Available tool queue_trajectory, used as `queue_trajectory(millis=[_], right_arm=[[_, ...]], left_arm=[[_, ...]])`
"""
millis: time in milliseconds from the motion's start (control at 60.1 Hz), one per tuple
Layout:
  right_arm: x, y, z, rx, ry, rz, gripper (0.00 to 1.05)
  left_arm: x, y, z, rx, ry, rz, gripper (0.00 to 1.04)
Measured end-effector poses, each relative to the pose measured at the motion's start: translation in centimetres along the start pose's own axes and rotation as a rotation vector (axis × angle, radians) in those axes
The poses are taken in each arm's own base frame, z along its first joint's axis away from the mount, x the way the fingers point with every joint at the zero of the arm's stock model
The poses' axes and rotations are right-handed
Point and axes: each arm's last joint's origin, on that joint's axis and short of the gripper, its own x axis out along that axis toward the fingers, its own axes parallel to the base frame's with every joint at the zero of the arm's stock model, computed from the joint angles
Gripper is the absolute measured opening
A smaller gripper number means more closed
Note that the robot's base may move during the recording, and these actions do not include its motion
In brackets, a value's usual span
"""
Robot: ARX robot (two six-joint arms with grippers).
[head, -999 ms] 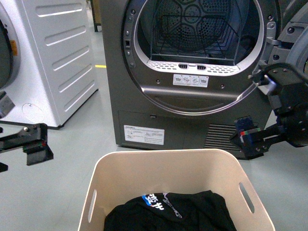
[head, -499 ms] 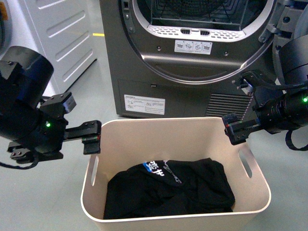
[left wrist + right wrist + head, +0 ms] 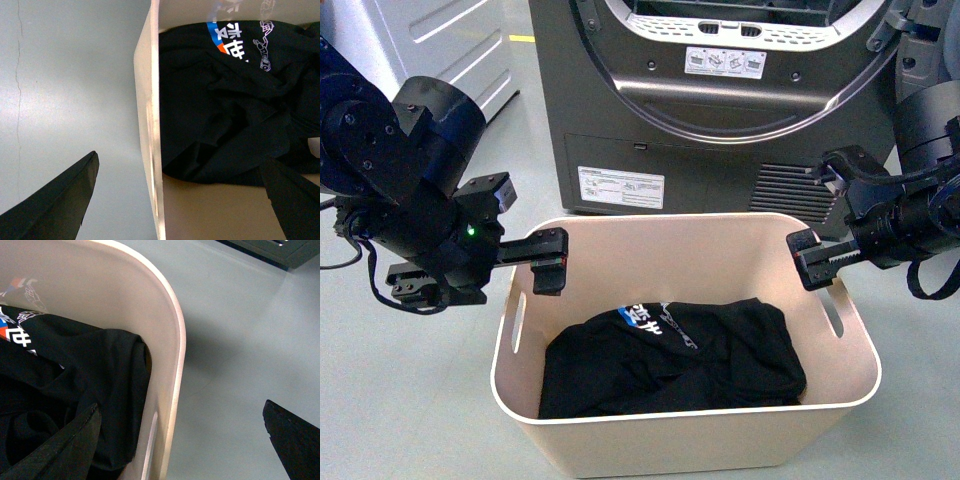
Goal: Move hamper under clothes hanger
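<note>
My gripper will carry the hamper with the black printed garment (image 3: pixel 670 360) riding along, because the garment lies spread low inside the hamper, well below the hamper's rim (image 3: pixel 665 215).
The beige hamper (image 3: pixel 720 440) stands on the floor in front of me, with a black printed garment (image 3: pixel 670 360) lying in it. My left gripper (image 3: pixel 548 262) is open above the hamper's left short side. In the left wrist view the wall (image 3: pixel 152 125) runs between the two fingers of that gripper (image 3: pixel 180 162). My right gripper (image 3: pixel 815 258) is open over the right short side. Its fingers straddle the rim (image 3: pixel 175 340) above the slot handle (image 3: pixel 150 440), the gripper (image 3: pixel 180 407) touching nothing. The clothes hanger is out of view.
A dark grey dryer (image 3: pixel 720 130) stands close behind the hamper. A white machine (image 3: pixel 440 40) is at the back left, with a yellow floor mark (image 3: pixel 523 39) beside it. Grey floor (image 3: pixel 400 400) surrounds the hamper.
Both arms came in from the sides and down to the hamper's short sides. The hamper now shows whole and higher in the front view.
</note>
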Motion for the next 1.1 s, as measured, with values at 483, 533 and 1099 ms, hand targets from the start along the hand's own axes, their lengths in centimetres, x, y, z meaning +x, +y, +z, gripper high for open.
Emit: queue_trajectory(millis=[483, 533, 1099], right_arm=[[1.7, -0.3, -1.4, -0.001, 0.058, -0.050, 0.58], [1.8, -0.3, -1.4, -0.003, 0.059, -0.049, 0.51], [0.5, -0.3, -1.1, 0.014, 0.060, -0.036, 0.03]], left_arm=[[1.4, -0.2, -0.4, 0.004, 0.031, 0.030, 0.58], [1.5, -0.3, -0.5, 0.008, 0.034, 0.031, 0.51], [0.5, -0.8, -0.2, 0.009, 0.013, 0.049, 0.04]])
